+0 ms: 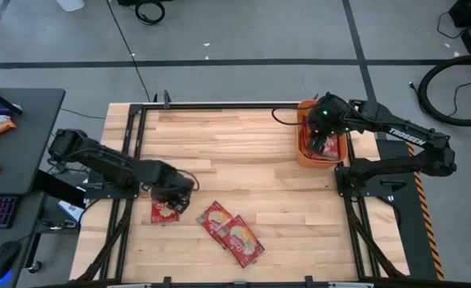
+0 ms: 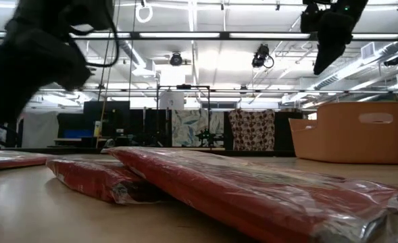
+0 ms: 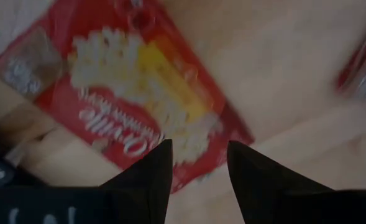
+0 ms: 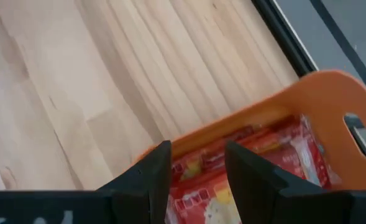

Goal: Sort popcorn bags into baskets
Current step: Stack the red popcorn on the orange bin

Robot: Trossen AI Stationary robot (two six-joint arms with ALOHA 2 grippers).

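I expect the red popcorn bag (image 1: 163,212) to stick out stiffly when I lift it by one side, because it lies flat with straight edges (image 3: 198,71).
One red popcorn bag (image 1: 163,214) lies flat near the table's front left. My left gripper (image 1: 173,200) hangs open just above it, pointing down; in the left wrist view its fingers (image 3: 198,158) stand over the bag's (image 3: 133,87) edge without touching it. Two more bags (image 1: 232,233) lie overlapping near the front middle, and they fill the foreground in the low view (image 2: 239,189). The orange basket (image 1: 301,136) stands at the far right with bags (image 4: 276,149) inside. My right gripper (image 4: 198,165) hovers open above it, with nothing between its fingers.
Bare wood (image 1: 235,152) stretches between the heap and the basket. Black frame rails (image 1: 219,105) run along the table's edges. A dark desk (image 1: 11,152) with a keyboard and a mouse stands beyond the left edge.
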